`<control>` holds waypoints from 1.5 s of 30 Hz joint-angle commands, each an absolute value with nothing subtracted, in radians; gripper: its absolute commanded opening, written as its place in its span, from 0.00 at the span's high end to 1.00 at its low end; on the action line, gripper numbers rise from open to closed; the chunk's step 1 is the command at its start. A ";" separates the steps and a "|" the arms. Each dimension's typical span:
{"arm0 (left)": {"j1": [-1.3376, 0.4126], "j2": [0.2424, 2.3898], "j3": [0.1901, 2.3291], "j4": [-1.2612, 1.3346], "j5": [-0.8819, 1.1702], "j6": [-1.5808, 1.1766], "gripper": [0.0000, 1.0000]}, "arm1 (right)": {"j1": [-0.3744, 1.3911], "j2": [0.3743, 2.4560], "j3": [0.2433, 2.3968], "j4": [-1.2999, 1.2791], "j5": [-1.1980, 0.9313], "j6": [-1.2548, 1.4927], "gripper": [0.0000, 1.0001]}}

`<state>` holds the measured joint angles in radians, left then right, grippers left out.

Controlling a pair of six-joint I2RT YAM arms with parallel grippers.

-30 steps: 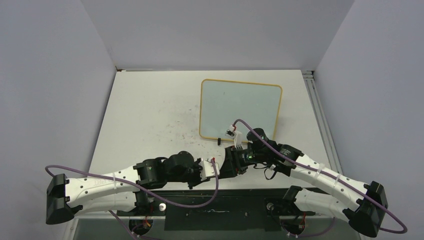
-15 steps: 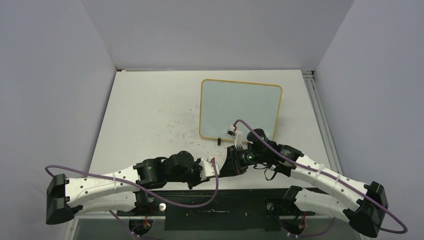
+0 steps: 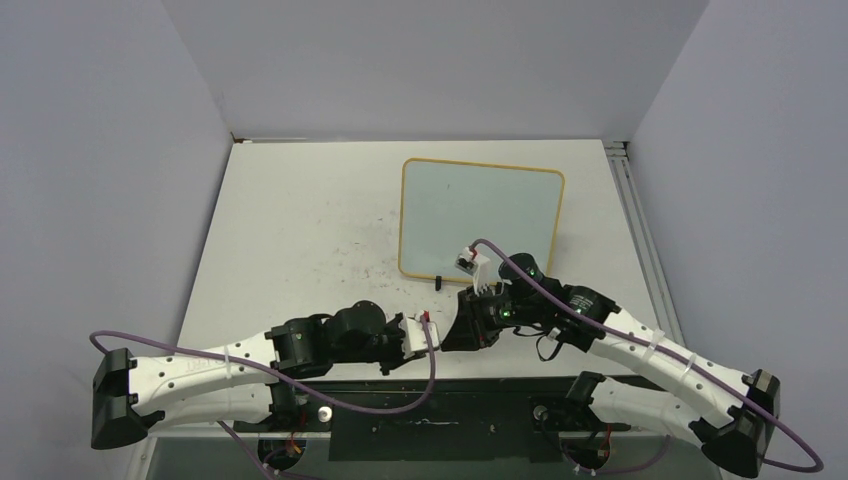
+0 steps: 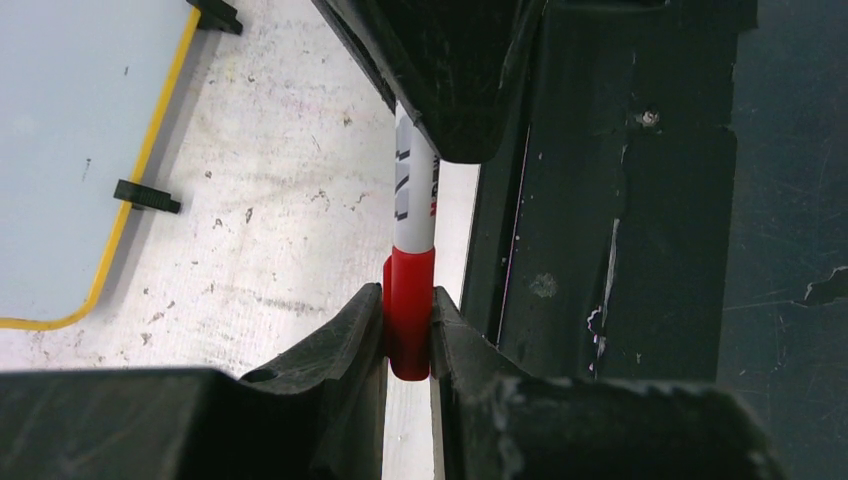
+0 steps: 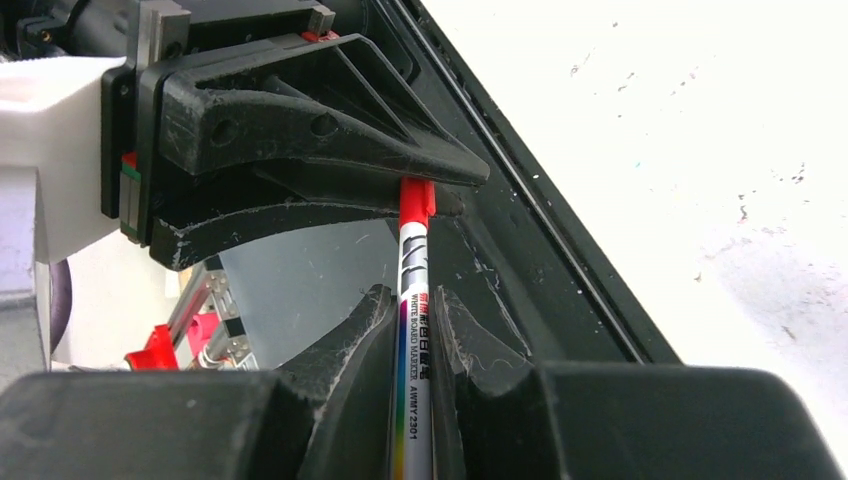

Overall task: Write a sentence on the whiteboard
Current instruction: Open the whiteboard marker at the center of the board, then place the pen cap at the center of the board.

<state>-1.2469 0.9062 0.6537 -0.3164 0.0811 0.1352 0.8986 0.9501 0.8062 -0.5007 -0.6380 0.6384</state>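
The marker's tip is under the red cap (image 4: 411, 285), so the robot's left gripper should take the red cap off, put it down and take hold of the whiteboard's frame (image 3: 401, 212) before writing.
The whiteboard (image 3: 480, 212), pale with a yellow-wood frame, lies on the table beyond both arms; its corner shows in the left wrist view (image 4: 70, 150). No sentence shows on its surface. A white marker (image 4: 413, 190) with a red cap (image 4: 410, 300) is held between the two grippers near the table's front edge. My left gripper (image 4: 408, 296) is shut on the red cap. My right gripper (image 5: 413, 296) is shut on the marker's printed barrel (image 5: 414, 270). In the top view the left gripper (image 3: 428, 336) and right gripper (image 3: 462, 330) meet tip to tip, hiding the marker.
The scuffed white tabletop (image 3: 300, 230) spreads left of the board. A black clip foot (image 4: 147, 196) juts from the board's near edge. The black base rail (image 4: 620, 200) runs along the table's front, right under the grippers. Grey walls enclose the table.
The right gripper has shut on the marker's barrel. The right arm has shifted slightly to the right. The left arm has held still.
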 commanded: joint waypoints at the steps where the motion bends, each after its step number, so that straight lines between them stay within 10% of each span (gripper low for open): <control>1: -1.241 0.900 0.668 -0.330 0.044 0.132 1.00 | 0.875 0.890 0.892 -0.588 -0.604 0.556 0.95; 25: -1.240 0.857 0.666 -0.345 -0.082 0.100 1.00 | 0.763 0.881 1.203 -0.994 -0.435 0.360 0.95; 45: -1.126 1.165 0.560 -0.155 -0.386 -0.710 1.00 | 0.764 0.598 0.782 -0.259 -0.003 0.526 0.95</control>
<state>-1.1339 1.1213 0.5472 -0.2138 -0.3626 -0.6090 0.7654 0.6048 0.7959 -0.4015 -0.0521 0.5110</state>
